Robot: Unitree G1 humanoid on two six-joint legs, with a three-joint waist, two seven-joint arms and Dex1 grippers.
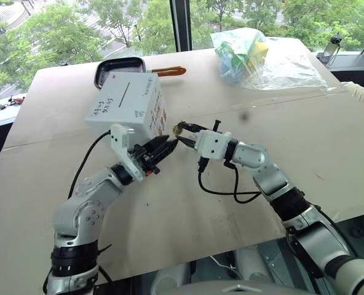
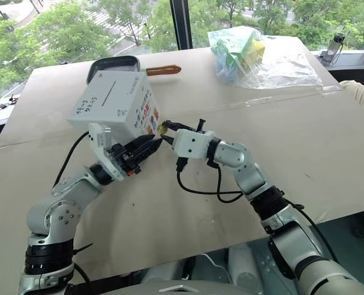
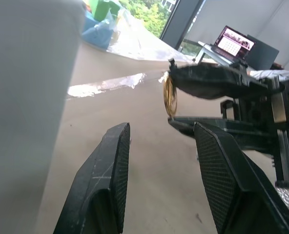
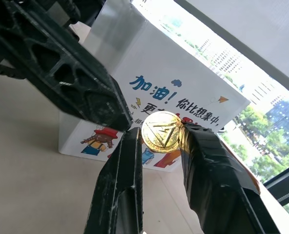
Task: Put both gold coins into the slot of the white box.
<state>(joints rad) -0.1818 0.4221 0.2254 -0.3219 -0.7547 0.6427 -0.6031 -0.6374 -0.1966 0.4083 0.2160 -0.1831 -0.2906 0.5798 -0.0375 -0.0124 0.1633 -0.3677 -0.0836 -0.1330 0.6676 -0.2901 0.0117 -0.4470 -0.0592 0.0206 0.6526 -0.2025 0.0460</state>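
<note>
Next, my left gripper opens wider and pinches the coin's flat sides (image 3: 170, 97) before going to the slot, because my right gripper holds the gold coin (image 4: 161, 131) by its rim.
The white box (image 1: 126, 107) stands on the table, tilted, with black writing and the thin dark slot (image 1: 128, 92) on its top face and colourful pictures (image 4: 103, 139) on its side. My right gripper (image 1: 179, 134) is shut on a gold coin (image 4: 161, 130), held on edge in the air just beside the box's picture face. The same gold coin (image 3: 170, 95) shows between the right fingers in the left wrist view. My left gripper (image 1: 170, 146) stands open and empty just below and left of the coin, close to the box's lower corner.
A black pan (image 1: 119, 67) with an orange handle (image 1: 168, 71) lies behind the box. A clear plastic bag (image 1: 256, 58) of coloured items sits at the back right. The cardboard tabletop (image 1: 305, 141) stretches bare to the right; windows lie beyond its far edge.
</note>
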